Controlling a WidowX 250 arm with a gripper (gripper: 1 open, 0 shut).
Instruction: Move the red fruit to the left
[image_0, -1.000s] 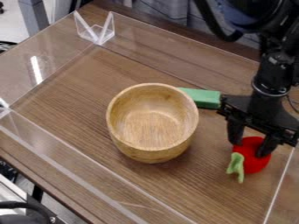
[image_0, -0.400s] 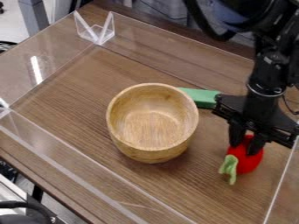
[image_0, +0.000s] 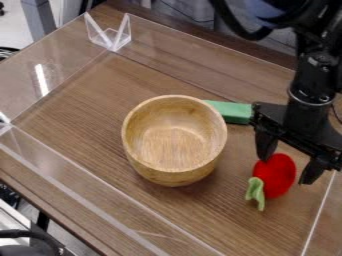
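My gripper needs to lift clear, shift toward the bowl's side of the fruit and lower there, as its finger nearest the bowl is over the red fruit's back edge.
The red fruit, a small strawberry with a light green stem pointing front-left, lies on the wooden table at the right, just right of the wooden bowl. My gripper points straight down over it and stands open. Its dark fingers are spread, the one nearest the bowl over the fruit's back edge and the other to the right of the fruit, and I cannot tell whether they touch it. The fruit is almost fully in view in front of the gripper.
A large wooden bowl sits in the middle of the table. A flat green block lies behind it, left of my gripper. Clear plastic walls ring the table, with a small clear stand at the back.
The fingers pinched the fruit half a second ago and have since spread apart. The fruit now lies slightly further left and nearer the front than before.
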